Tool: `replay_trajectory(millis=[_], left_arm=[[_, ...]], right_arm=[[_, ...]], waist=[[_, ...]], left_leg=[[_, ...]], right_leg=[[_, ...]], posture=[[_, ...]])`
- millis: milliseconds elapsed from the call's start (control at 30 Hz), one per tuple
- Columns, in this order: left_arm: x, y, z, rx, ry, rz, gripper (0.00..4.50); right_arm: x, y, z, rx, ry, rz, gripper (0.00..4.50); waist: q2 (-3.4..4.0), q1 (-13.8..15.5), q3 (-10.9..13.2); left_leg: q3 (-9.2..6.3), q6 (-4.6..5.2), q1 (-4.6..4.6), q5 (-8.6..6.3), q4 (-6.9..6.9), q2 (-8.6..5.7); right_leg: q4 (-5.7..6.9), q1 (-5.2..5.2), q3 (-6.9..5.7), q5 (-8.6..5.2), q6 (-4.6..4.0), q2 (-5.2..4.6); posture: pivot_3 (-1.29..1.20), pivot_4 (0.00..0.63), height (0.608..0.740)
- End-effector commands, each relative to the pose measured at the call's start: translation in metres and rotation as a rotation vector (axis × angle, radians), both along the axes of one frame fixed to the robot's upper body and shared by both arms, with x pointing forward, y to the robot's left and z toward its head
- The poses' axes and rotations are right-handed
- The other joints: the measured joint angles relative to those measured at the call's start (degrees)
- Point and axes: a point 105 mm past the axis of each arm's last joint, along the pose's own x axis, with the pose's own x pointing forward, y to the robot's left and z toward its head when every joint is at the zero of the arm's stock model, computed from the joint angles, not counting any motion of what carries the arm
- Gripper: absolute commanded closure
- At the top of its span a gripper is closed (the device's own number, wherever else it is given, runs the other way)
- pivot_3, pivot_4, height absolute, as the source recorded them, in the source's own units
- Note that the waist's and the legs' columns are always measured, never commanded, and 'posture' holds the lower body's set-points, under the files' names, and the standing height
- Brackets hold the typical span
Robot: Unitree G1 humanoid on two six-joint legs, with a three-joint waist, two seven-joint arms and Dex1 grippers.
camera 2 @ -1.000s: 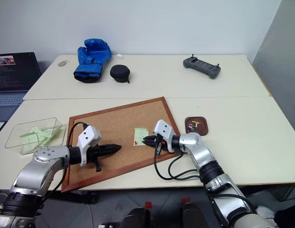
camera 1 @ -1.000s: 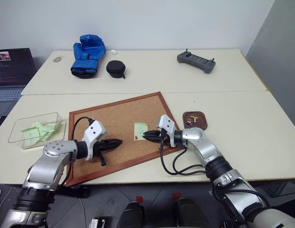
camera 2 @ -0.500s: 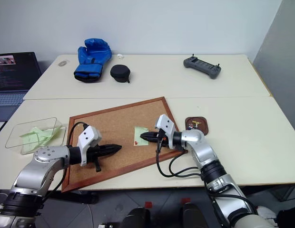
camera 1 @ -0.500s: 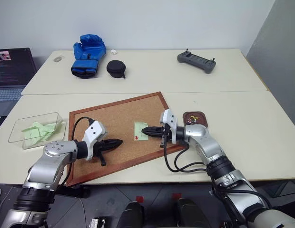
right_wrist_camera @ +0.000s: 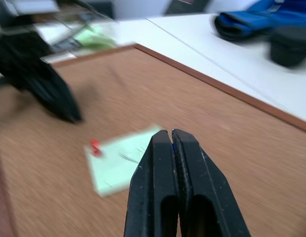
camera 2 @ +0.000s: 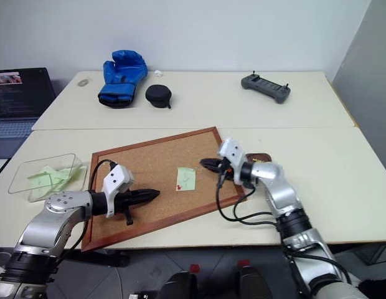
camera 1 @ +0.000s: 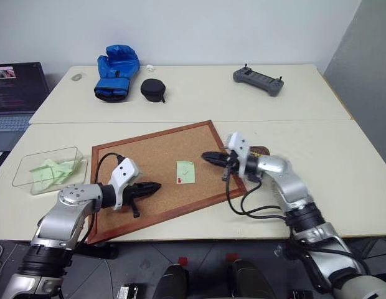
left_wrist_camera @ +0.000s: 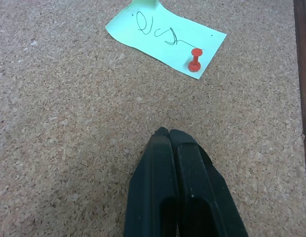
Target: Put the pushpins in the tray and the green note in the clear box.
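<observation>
The shut fingers (right_wrist_camera: 173, 147) of my right gripper are empty, and the tray sits beside the board, so the gripper carries on to the tray (camera 1: 260, 151) and will open over it to reach for another pushpin.
The green note (camera 1: 185, 172) lies on the cork board (camera 1: 143, 159), with a red pushpin (left_wrist_camera: 194, 60) stuck in one of its corners. My right gripper (camera 1: 207, 156) hovers shut above the board, to the right of the note and near the board's right edge; I cannot tell whether its tips pinch a pin. The tray (camera 1: 261, 150) sits just behind that arm, mostly hidden by it. My left gripper (camera 1: 157, 185) is shut and empty, low over the board, to the left of the note. At the far left stands the clear box (camera 1: 21, 170) with green slips inside.
On the far table are a blue boxing glove (camera 1: 116, 72), a black round case (camera 1: 153, 90) and a grey controller (camera 1: 258, 80). A laptop (camera 1: 15, 93) stands at the left edge. Bare tabletop lies to the right of the tray.
My right gripper has drawn back from the note, rising and moving right toward the board's right edge. The note, the red pin and my left gripper stay where they were.
</observation>
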Motion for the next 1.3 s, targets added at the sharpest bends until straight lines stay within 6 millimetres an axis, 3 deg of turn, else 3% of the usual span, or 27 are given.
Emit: replay_trajectory(millis=[33, 167, 267, 733, 767, 800, 1100, 1200, 1300], left_arm=[[-0.011, 0.007, -0.025, 0.047, 0.114, 0.021, 4.50], [-0.010, 0.006, -0.026, 0.046, 0.117, 0.016, 4.50], [-0.008, 0.005, -0.025, 0.047, 0.117, 0.013, 4.50], [-0.004, 0.003, -0.023, 0.049, 0.107, 0.001, 4.50], [-0.004, 0.003, -0.023, 0.050, 0.107, 0.002, 4.50], [-0.005, 0.004, -0.023, 0.052, 0.107, 0.002, 4.50], [-0.004, 0.005, -0.021, 0.053, 0.104, 0.002, 4.50], [-0.004, 0.005, -0.022, 0.052, 0.103, 0.001, 4.50], [-0.004, 0.004, -0.022, 0.051, 0.103, -0.001, 4.50]], right_arm=[[0.012, -0.057, 0.020, 0.026, -0.040, -0.278, 4.49], [0.017, -0.091, 0.010, 0.085, 0.062, -0.460, 4.49], [0.020, -0.101, 0.005, 0.116, 0.110, -0.531, 4.49], [0.016, -0.101, -0.013, 0.147, 0.245, -0.575, 4.49], [0.016, -0.100, -0.011, 0.155, 0.244, -0.571, 4.06], [0.016, -0.100, -0.010, 0.158, 0.241, -0.570, 4.04], [0.016, -0.101, -0.006, 0.144, 0.219, -0.572, 2.12], [0.016, -0.101, -0.005, 0.136, 0.206, -0.568, 1.64], [0.016, -0.102, -0.004, 0.120, 0.189, -0.567, 1.64]], waist=[[0.00, 0.2, 0.0], [0.02, 0.3, 0.0], [0.06, 0.3, 0.0], [0.08, 0.4, 0.0], [0.08, 0.4, 0.0], [0.09, 0.4, 0.0], [0.09, 0.3, -0.1], [0.09, 0.3, -0.1], [0.09, 0.3, -0.1]], left_leg=[[-0.02, 0.00, -0.01, 0.00, -0.03, 0.00], [0.03, 0.00, 0.02, 0.00, -0.12, 0.00], [0.04, 0.00, 0.05, 0.00, -0.14, 0.01], [0.02, 0.01, 0.02, 0.01, -0.14, -0.01], [0.04, 0.01, 0.02, 0.01, -0.14, -0.01], [0.06, 0.01, 0.03, 0.01, -0.14, -0.02], [0.04, 0.01, 0.03, 0.01, -0.15, -0.02], [0.05, 0.01, 0.03, 0.01, -0.15, -0.02], [0.05, 0.01, 0.03, 0.01, -0.15, -0.02]], right_leg=[[-0.02, 0.00, -0.01, 0.00, 0.00, 0.00], [-0.09, 0.01, 0.03, 0.00, 0.00, 0.00], [-0.09, 0.01, 0.04, 0.00, -0.01, 0.00], [-0.13, 0.04, 0.01, 0.00, 0.00, 0.01], [-0.13, 0.04, 0.02, 0.00, 0.00, 0.01], [-0.13, 0.04, 0.04, 0.00, 0.00, 0.01], [-0.14, 0.04, 0.02, 0.00, 0.00, 0.02], [-0.14, 0.04, 0.01, 0.00, 0.00, 0.02], [-0.14, 0.04, 0.02, 0.00, 0.00, 0.02]], posture=[[0.00, 0.150, 0.740], [0.00, 0.150, 0.740], [0.00, 0.150, 0.740], [0.00, 0.150, 0.740], [0.00, 0.150, 0.740], [0.00, 0.150, 0.740], [0.00, 0.150, 0.740], [0.00, 0.150, 0.740], [0.00, 0.150, 0.740]])
